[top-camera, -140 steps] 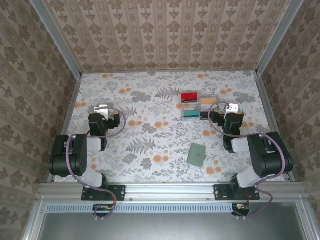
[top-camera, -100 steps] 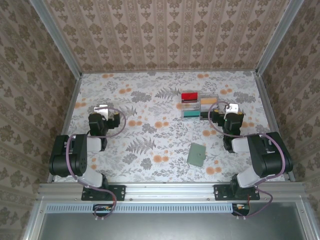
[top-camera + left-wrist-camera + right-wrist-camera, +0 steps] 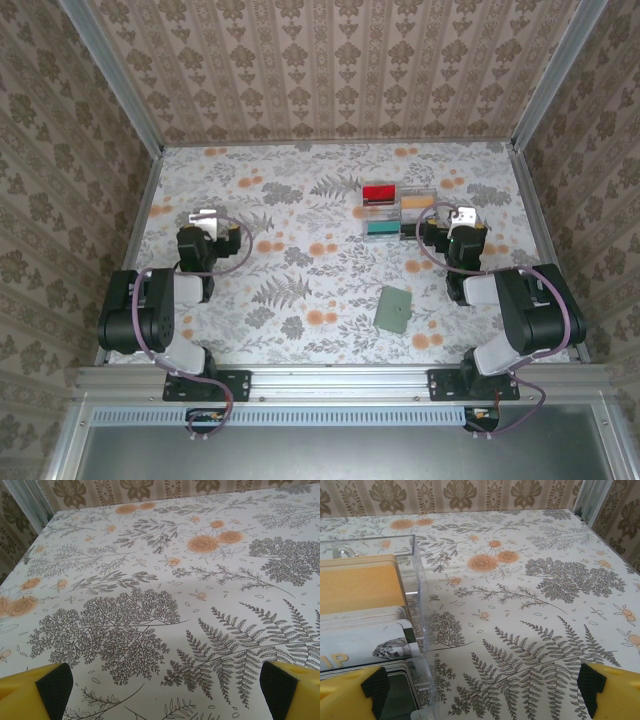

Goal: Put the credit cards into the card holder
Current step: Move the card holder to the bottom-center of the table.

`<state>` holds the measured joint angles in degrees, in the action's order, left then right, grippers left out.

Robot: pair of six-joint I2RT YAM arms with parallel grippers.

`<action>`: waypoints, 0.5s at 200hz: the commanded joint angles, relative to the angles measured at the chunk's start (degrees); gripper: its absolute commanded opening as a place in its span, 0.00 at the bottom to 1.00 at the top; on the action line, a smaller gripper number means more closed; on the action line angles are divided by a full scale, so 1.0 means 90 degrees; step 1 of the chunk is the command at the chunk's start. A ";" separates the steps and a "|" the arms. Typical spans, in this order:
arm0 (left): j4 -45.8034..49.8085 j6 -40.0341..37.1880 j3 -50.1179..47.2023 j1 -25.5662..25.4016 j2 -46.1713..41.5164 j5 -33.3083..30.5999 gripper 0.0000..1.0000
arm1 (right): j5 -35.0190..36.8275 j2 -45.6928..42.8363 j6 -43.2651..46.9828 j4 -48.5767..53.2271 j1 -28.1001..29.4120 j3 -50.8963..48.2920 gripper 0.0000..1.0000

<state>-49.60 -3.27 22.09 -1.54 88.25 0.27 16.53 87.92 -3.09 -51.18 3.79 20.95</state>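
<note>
The shut card holder [image 3: 393,310] lies far from the robot's left gripper, so the right gripper should first slide the card holder over to the open cloth [image 3: 349,308] between the two arms.
The card holder [image 3: 394,308], a flat sage-green wallet, lies shut on the table to the left of the right arm. The credit cards stand in stacks inside a clear tray [image 3: 400,211]: red [image 3: 379,192], teal [image 3: 381,229] and tan-orange [image 3: 417,201]. The right wrist view shows the tan-orange stack [image 3: 360,587], a whitish card [image 3: 365,642] and a dark card [image 3: 400,692] behind the tray wall [image 3: 420,595]. My right gripper [image 3: 463,217] [image 3: 480,692] is open at the tray's right end, holding nothing. My left gripper [image 3: 205,216] [image 3: 165,692] is open over bare tablecloth at the left.
The floral tablecloth [image 3: 300,270] is enclosed by patterned walls with metal posts [image 3: 110,75] at the back corners. The tray's right wall sits just inside my right gripper's left fingertip [image 3: 350,692]. Open cloth lies between the two arms.
</note>
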 commanded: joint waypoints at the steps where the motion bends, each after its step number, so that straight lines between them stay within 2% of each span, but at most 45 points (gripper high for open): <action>1: -0.0378 -0.0184 -0.0165 -0.0062 -0.0108 0.0067 1.00 | -0.0162 -0.0074 0.0123 -0.0107 0.0045 0.0081 1.00; 36: -0.0704 -0.0214 -0.0387 -0.0088 -0.0200 0.0051 1.00 | -0.0205 -0.0294 0.0227 -0.0237 0.0116 -0.0081 1.00; 50: -0.0930 -0.0208 -0.0555 -0.0102 -0.0367 -0.0052 1.00 | -0.0102 -0.0716 0.0226 0.0234 0.0133 0.0006 1.00; 57: -0.0909 -0.0159 -0.0612 -0.0108 -0.0562 -0.0198 1.00 | -0.0042 -0.1170 0.0101 0.1221 0.0145 0.0290 1.00; 64: -0.0621 -0.0098 -0.0623 -0.0106 -0.0853 -0.0274 1.00 | 0.0105 -0.1546 -0.0256 0.2720 0.0126 0.0764 0.99; 80: 0.0635 0.0169 -0.0405 -0.0089 -0.1625 -0.0370 1.00 | 0.0911 -0.1827 -0.1602 0.6074 0.0126 0.2170 1.00; 90: 0.1475 0.0485 -0.0167 -0.0069 -0.2016 -0.0448 1.00 | 0.0886 -0.1813 -0.2161 0.7649 0.0126 0.2898 1.00; 100: 0.2256 0.0860 0.0054 -0.0056 -0.2370 -0.0485 1.00 | 0.0597 -0.1781 -0.2444 0.8654 0.0126 0.3341 1.00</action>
<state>-44.25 -1.91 18.02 -2.20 73.73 -1.98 19.88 73.78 -12.40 -10.00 4.78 40.32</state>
